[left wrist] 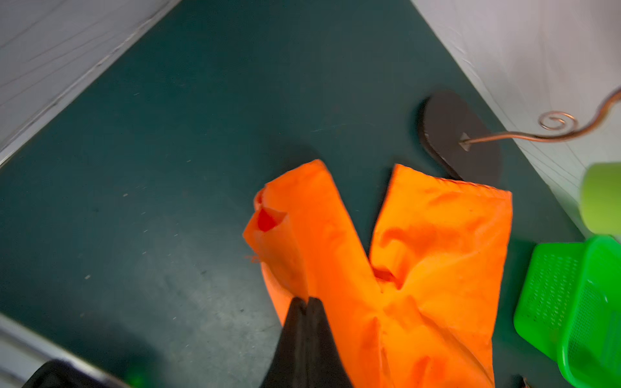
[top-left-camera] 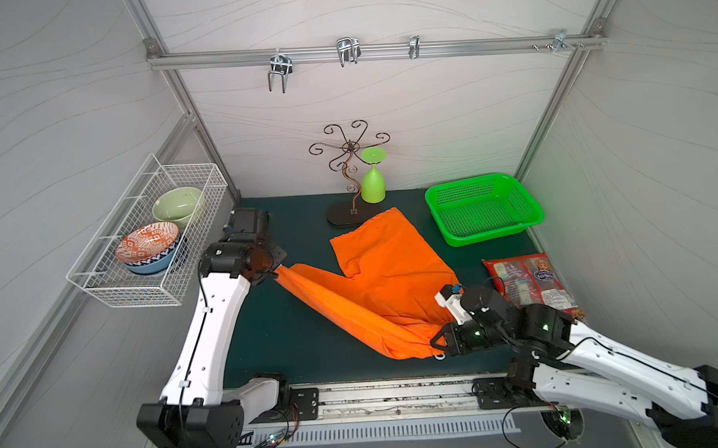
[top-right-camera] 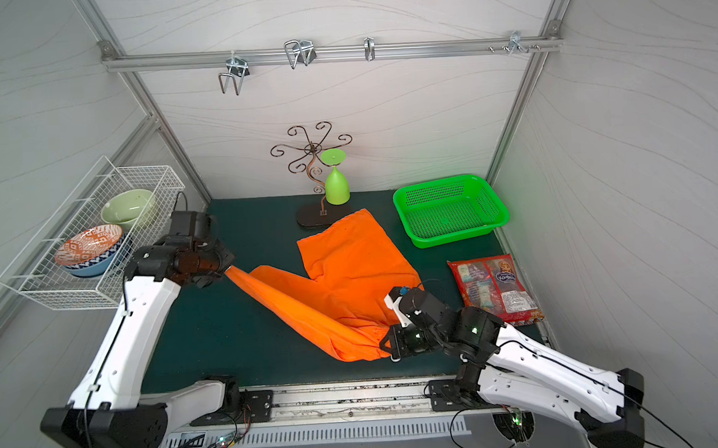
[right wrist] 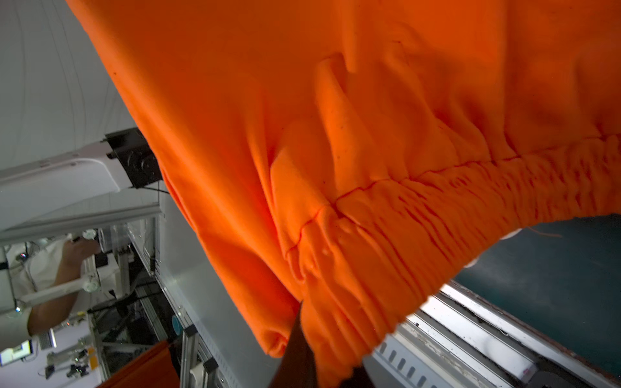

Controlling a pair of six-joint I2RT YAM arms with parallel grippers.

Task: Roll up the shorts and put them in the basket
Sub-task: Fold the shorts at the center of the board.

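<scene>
The leg in my left gripper [top-left-camera: 307, 289] spreads out away from the flat leg, so I need to swing it back over the flat leg [top-left-camera: 382, 243] before I roll up the shorts.
The bright orange shorts [top-left-camera: 376, 282] [top-right-camera: 343, 284] hang stretched above the dark green mat between my two grippers in both top views. My left gripper [top-left-camera: 277, 271] [top-right-camera: 226, 270] is shut on the end of one leg [left wrist: 289, 268]. The other leg [left wrist: 443, 235] lies flat toward the back, its hem near the wire stand's base. At the front right my right gripper [top-left-camera: 437, 343] [top-right-camera: 385, 345] is shut on the gathered waistband [right wrist: 386, 242], which fills the right wrist view. The drawstring is barely visible below the waistband.
A wire stand [top-left-camera: 349, 184] with a green cup [top-left-camera: 373, 183] stands at the back. A green basket [top-left-camera: 483, 207] sits back right, a snack packet [top-left-camera: 530, 282] right. A white wire rack [top-left-camera: 141, 238] on the left wall holds bowls.
</scene>
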